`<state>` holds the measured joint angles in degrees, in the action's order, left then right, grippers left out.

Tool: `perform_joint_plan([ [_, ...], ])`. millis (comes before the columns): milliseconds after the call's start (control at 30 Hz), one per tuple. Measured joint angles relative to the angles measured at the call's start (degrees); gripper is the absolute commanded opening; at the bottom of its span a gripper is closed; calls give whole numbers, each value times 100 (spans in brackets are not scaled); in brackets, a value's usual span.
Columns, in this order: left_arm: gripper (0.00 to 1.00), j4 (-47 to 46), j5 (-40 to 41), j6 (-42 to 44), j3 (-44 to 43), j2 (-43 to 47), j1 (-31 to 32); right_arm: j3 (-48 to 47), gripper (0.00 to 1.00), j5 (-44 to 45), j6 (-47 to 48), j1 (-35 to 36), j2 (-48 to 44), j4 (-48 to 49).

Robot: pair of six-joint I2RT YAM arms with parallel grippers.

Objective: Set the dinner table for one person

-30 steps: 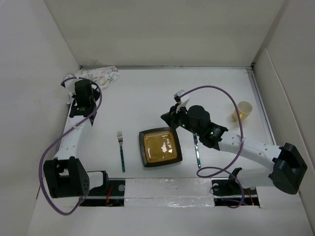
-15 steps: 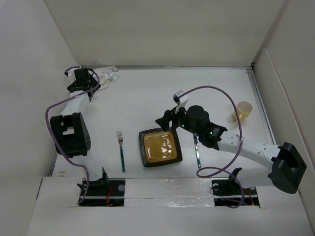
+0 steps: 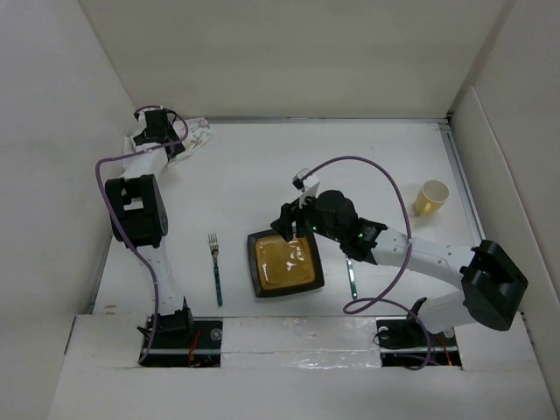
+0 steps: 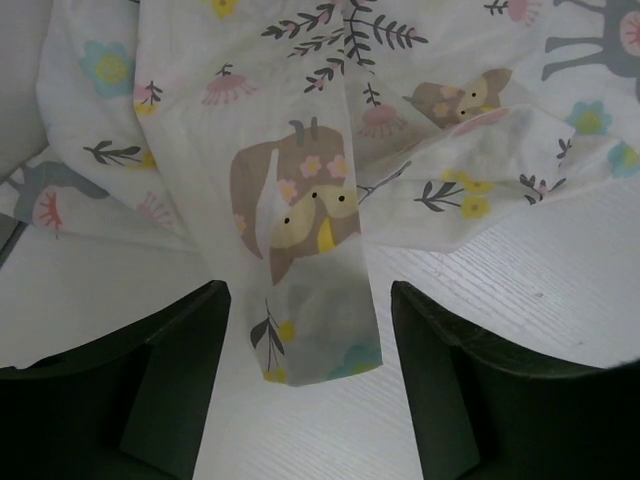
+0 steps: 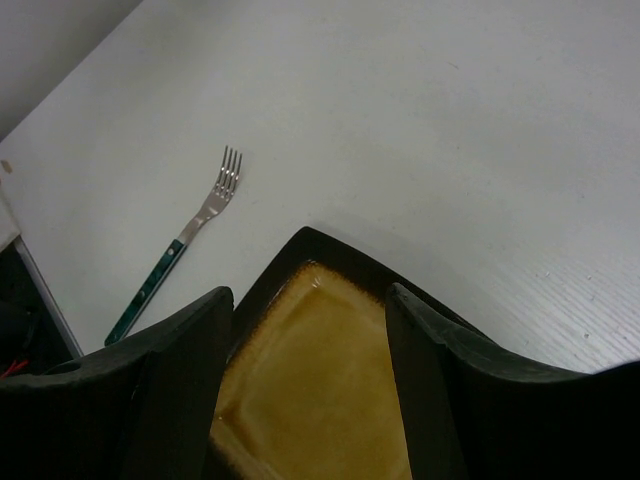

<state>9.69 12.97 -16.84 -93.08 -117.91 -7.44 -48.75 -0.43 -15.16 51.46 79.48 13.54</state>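
The printed cloth (image 3: 199, 136) is lying crumpled too far away for my right gripper to reach, so next my left gripper picks up its tip (image 4: 325, 352) and brings the cloth to my right gripper.
The dinner table (image 3: 306, 166) is a wide white surface. A square dark plate (image 3: 285, 263) with an amber centre lies near the front, a green-handled fork (image 3: 214, 267) to its left and a knife (image 3: 351, 271) to its right. My right gripper (image 3: 289, 229) hovers open over the plate's far corner; in the right wrist view the plate (image 5: 320, 380) sits between the fingers (image 5: 170, 390). My left gripper (image 3: 166, 131) is open at the far left corner by a crumpled printed cloth (image 3: 191, 136). The cloth's (image 4: 300, 200) tip lies between the spread fingers (image 4: 170, 380), not pinched.
A yellow cup (image 3: 431, 197) stands at the right side of the table. White walls close in the table on the left, back and right. The fork (image 5: 180, 255) shows left of the plate in the right wrist view.
The left arm has stretched out to the far left corner over the cloth. Both grippers have opened. The right gripper has shifted left over the plate's far corner.
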Motion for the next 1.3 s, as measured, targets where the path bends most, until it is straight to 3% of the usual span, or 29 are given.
perform_joint_plan([
  [133, 44, 83, 243, 192, -92, -192, 98, -39, 67, 11, 0, 0, 131, -2],
  [233, 15, 153, 323, 315, -92, -267, 133, -39, 67, 42, 2, 0, 157, -13],
  [267, 0, 170, 348, 356, -92, -275, 142, -39, 67, 46, 2, 0, 157, -13],
  [467, 0, 317, 369, 435, -229, -267, 343, -59, 67, 92, 0, 0, 157, -17],
  [600, 0, 557, 350, 474, -634, -162, 979, -61, 67, 103, -4, 0, 160, -17],
  [800, 0, 1025, 116, 686, -3252, -164, 2673, -66, 65, 249, -4, 0, 164, -22],
  [900, 0, 774, -251, 713, -4430, -4, 3193, -66, 52, 450, 0, 0, 155, -26],
  [967, 0, 509, -350, 739, -4496, 409, 3230, -66, 49, 590, 2, 0, 144, -28],
  [1000, 0, 387, -361, 739, -4435, 623, 3161, -66, 40, 656, 4, 0, 138, -35],
  [1067, 0, 190, -437, 662, -4253, 1005, 2861, -66, 39, 817, 35, 0, 111, -74],
  [1133, 0, -20, -544, 492, -4000, 1272, 2481, -70, 48, 997, 39, -22, 101, -136],
  [1200, 0, -175, -573, 323, -3818, 1368, 2293, -70, 65, 1117, 13, -79, 101, -197],
  [1300, 0, -442, -470, 162, -2970, 1499, 2009, -70, 77, 1189, -7, -262, 98, -282],
])
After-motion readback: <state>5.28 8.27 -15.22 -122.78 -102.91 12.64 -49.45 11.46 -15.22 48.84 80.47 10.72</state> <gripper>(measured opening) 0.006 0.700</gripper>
